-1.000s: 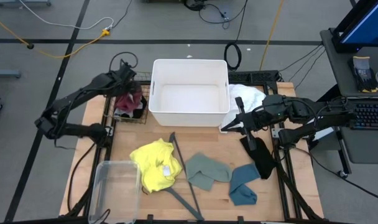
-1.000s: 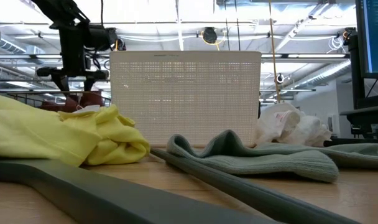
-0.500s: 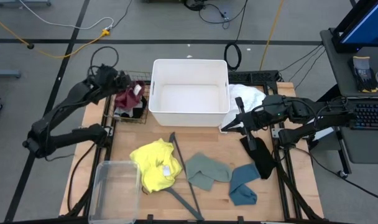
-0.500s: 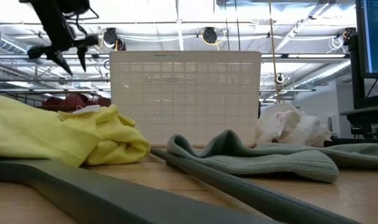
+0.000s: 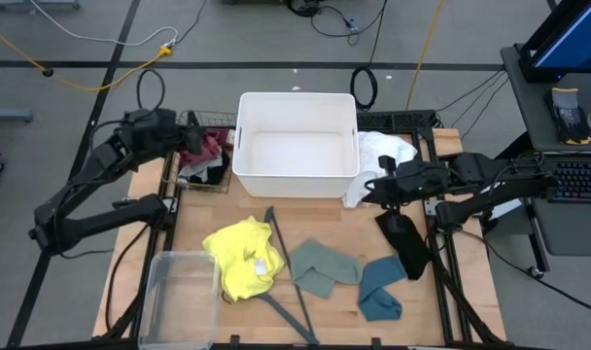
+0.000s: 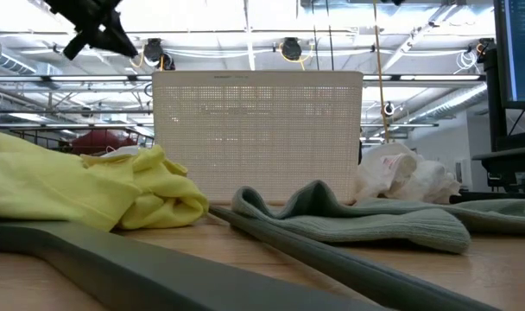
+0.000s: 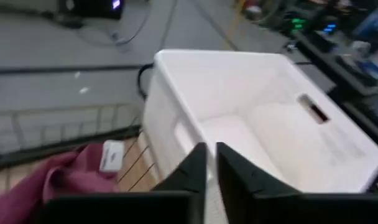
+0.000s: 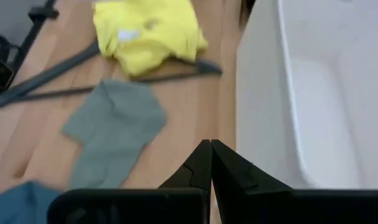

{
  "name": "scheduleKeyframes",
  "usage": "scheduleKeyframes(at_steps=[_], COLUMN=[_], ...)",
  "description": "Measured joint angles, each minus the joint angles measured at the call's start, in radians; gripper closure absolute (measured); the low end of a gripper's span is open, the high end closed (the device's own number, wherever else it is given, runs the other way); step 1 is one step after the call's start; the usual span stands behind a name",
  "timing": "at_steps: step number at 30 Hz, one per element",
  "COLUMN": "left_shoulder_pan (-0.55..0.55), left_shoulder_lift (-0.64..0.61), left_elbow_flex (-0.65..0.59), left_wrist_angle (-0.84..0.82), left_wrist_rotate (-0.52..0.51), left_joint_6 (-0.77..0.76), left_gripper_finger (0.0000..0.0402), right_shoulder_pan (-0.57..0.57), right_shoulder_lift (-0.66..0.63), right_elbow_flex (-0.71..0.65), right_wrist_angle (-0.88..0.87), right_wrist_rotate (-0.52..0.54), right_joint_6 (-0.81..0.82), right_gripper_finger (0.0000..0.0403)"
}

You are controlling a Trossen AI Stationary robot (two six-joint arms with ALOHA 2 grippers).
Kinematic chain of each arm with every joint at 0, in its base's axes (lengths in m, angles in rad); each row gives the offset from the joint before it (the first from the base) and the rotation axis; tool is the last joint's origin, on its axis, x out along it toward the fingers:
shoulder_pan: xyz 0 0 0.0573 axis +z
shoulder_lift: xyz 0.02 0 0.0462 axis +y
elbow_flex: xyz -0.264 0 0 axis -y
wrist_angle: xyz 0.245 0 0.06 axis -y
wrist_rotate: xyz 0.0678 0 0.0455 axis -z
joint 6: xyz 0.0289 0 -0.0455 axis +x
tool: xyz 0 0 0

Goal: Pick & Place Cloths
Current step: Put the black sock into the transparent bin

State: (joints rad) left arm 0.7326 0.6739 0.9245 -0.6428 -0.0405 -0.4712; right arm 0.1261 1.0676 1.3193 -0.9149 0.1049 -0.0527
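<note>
I should use my right gripper to pick up the black cloth point(image 5: 403, 245) and bring it in front of the white bin, because the cloth is too far away for my left gripper to reach.
A maroon cloth point(image 5: 206, 148) point(image 7: 58, 180) lies in a wire basket point(image 5: 200, 185) at the table's far left, on top of a black cloth point(image 5: 206, 175). My left gripper point(image 5: 191, 140) point(image 7: 211, 155) hangs above the basket, shut and empty. It points toward the white bin point(image 5: 295, 141). A white cloth point(image 5: 383, 151) lies heaped right of the bin. On the wood lie a yellow cloth point(image 5: 242, 258), a sage green one point(image 5: 325, 267), a teal one point(image 5: 380, 289) and a black one point(image 5: 404, 243). My right gripper point(image 5: 366, 190) point(image 8: 211, 149) hovers shut by the bin's near right corner.
A thin dark grey hanger point(image 5: 288, 277) lies slanting between the yellow and the green cloth. A clear plastic tub point(image 5: 184, 292) stands at the near left corner. The white bin point(image 7: 263, 118) is bare inside. Bare wood shows in front of the bin.
My left gripper has risen out of the wire basket and drawn back toward the table's left edge. It has tipped from pointing down to nearly level, and its fingers have shut on nothing. The maroon cloth stays in the basket. My right gripper has tipped further down.
</note>
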Motion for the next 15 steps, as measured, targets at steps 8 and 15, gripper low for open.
scheduleKeyframes(at_steps=[8,15], left_shoulder_pan=[-0.051,-0.093], left_shoulder_lift=[-0.057,-0.088], left_elbow_flex=[0.0,0.0], left_wrist_angle=[0.103,0.172], left_wrist_rotate=[0.133,0.254], left_joint_6=[0.129,0.163], left_gripper_finger=[0.0391,0.0394], right_shoulder_pan=[0.0,0.0], right_shoulder_lift=[0.0,0.0], right_elbow_flex=[0.0,0.0], right_wrist_angle=[-0.226,-0.399], right_wrist_rotate=[-0.004,-0.106], right_joint_6=[0.208,0.428], right_gripper_finger=[0.0403,0.0403])
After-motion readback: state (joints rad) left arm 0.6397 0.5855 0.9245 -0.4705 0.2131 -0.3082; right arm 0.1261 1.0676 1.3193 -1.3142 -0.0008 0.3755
